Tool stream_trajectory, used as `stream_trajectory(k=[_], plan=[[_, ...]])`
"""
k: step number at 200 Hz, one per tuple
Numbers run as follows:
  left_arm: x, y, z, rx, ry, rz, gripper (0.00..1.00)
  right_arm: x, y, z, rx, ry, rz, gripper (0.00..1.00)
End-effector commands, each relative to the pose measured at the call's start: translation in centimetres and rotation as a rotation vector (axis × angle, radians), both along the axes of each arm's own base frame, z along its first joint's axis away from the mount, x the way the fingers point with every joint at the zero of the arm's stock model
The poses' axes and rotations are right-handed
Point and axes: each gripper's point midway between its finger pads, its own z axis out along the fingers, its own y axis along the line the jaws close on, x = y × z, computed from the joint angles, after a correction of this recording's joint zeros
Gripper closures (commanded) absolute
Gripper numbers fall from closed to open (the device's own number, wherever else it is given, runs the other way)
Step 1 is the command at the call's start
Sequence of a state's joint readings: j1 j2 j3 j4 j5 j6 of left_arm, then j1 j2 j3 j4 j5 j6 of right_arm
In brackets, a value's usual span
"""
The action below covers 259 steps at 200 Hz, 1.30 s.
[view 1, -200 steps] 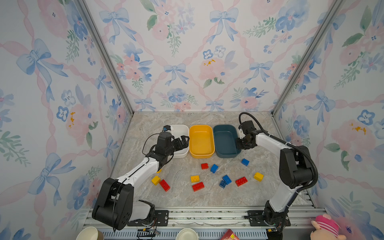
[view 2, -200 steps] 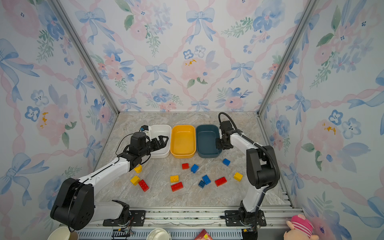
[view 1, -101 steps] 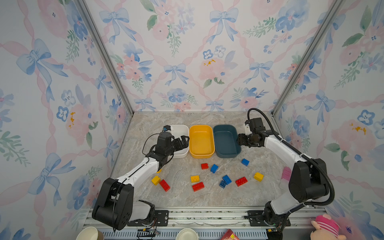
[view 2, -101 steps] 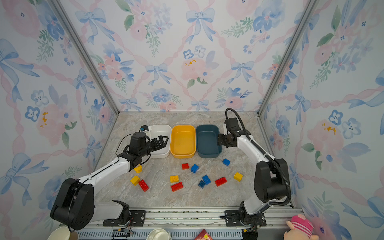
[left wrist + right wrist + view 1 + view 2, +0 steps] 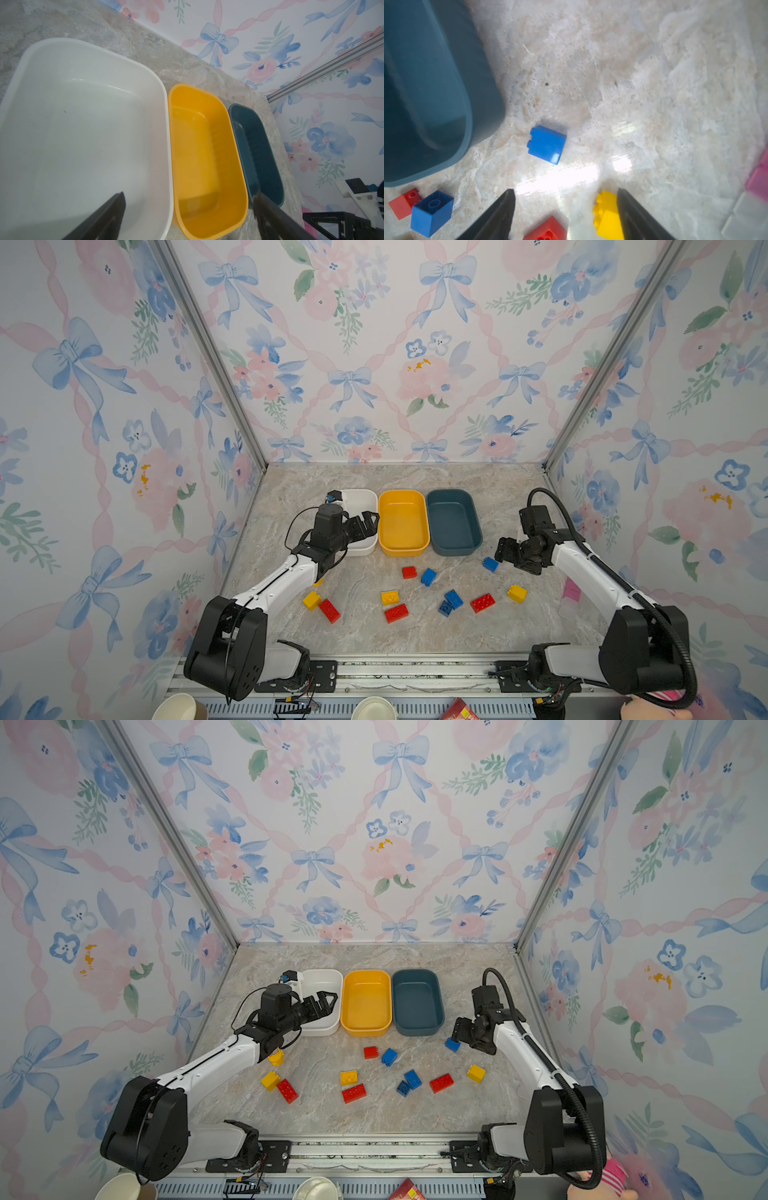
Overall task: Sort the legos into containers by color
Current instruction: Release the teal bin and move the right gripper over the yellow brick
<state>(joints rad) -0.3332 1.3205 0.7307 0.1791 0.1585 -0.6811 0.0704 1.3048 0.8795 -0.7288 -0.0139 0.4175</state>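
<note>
The red brick and the yellow brick (image 5: 517, 593) have clear space (image 5: 501, 598) between them, so my right gripper should stay open and keep moving until its fingers are on both sides of the yellow brick.
Three containers stand in a row at the back, all with nothing in them: white (image 5: 357, 497), yellow-orange (image 5: 403, 522) and teal (image 5: 453, 522). Several red, blue and yellow legos lie loose in front of them. My left gripper (image 5: 368, 522) hangs open over the white tub's right rim (image 5: 166, 116); in the left wrist view the left gripper (image 5: 189, 195) holds nothing. My right gripper (image 5: 505, 549) is open, low over the table just right of a blue brick (image 5: 490, 564). In the right wrist view that blue brick (image 5: 547, 144) lies ahead of the right gripper (image 5: 565, 191), apart from it.
A yellow brick (image 5: 607, 214) and a red brick (image 5: 548, 229) lie under the right fingers. A pink and clear block (image 5: 571, 593) sits by the right wall. Paper cups (image 5: 178, 707) and a pink plush (image 5: 656, 711) lie beyond the front rail. Walls close in three sides.
My right gripper has left the teal tub's right rim, moved right and toward the front, and its jaws have opened wider. The left arm and the bricks have not moved.
</note>
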Motion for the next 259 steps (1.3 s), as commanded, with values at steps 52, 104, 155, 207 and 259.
stream_trajectory(k=[52, 104, 155, 207, 259], plan=[[-1.0, -0.2, 0.3, 0.016, -0.036, -0.047, 0.02, -5.3, -1.7, -2.6, -0.008, 0.128, -0.178, 0.15], [-1.1, -0.4, -0.1, 0.02, -0.031, -0.063, 0.02, -6.5, -2.5, -3.3, -0.041, 0.148, -0.232, 0.12], [-1.0, -0.5, 0.0, 0.016, -0.034, -0.066, 0.02, -6.4, -2.8, -4.5, -0.051, 0.156, -0.25, 0.13], [-1.0, -0.4, 0.1, 0.015, -0.037, -0.061, 0.02, -5.9, -2.9, -5.8, -0.045, 0.156, -0.26, 0.15], [-1.6, -0.1, -1.0, 0.022, -0.012, -0.053, 0.02, -5.8, -2.7, -6.9, -0.028, 0.167, -0.288, 0.21]])
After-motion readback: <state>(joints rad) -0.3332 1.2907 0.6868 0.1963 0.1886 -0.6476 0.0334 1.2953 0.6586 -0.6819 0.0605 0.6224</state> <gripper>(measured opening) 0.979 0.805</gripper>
